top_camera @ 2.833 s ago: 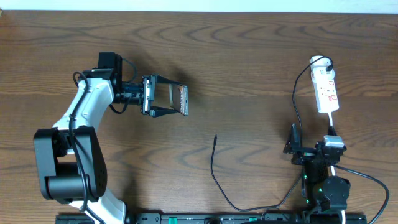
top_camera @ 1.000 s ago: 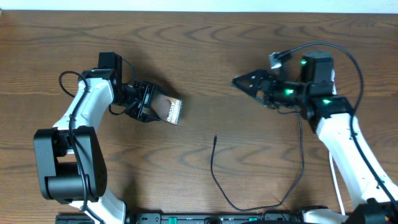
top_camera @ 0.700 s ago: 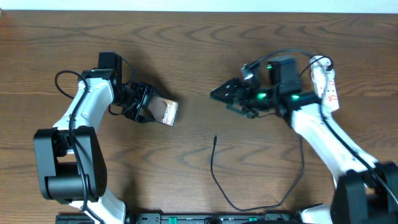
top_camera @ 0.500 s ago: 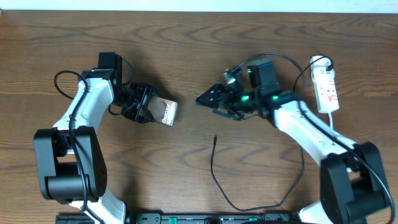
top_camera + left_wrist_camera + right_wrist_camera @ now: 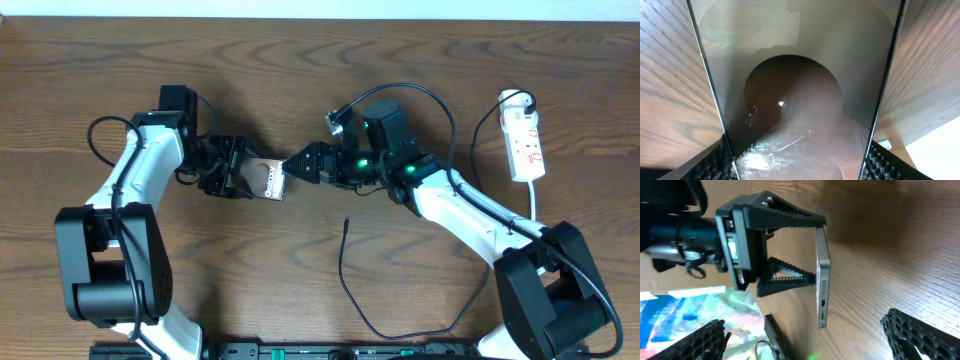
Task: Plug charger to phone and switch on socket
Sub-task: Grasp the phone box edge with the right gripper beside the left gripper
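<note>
My right gripper should go on moving toward the phone before it closes across its thin side point(image 5: 824, 266), because the phone's loose end point(image 5: 823, 297) is edge-on halfway across the open fingers.
My left gripper point(image 5: 243, 171) is shut on the phone point(image 5: 268, 179), a dark glossy slab held by its long edges above the table; its glass face fills the left wrist view point(image 5: 795, 100). In the right wrist view the phone point(image 5: 822, 275) shows edge-on, with its port end towards me. My right gripper point(image 5: 300, 165) is open and empty, its fingers spread just right of the phone. The charger point(image 5: 345, 268), a thin black cable, lies on the table with its plug tip point(image 5: 346, 222) free, below the right gripper. The socket point(image 5: 524, 146), a white strip with red marks, lies at the far right.
The wooden table point(image 5: 400, 60) spans the overhead view. The socket's white cord point(image 5: 536, 205) and a black cable point(image 5: 480, 140) run down the right side. A black rail point(image 5: 340, 351) lines the front edge.
My right arm has swung from the right side across to the left, and its open gripper now sits beside the phone. My left gripper has tilted and lowered the phone slightly.
</note>
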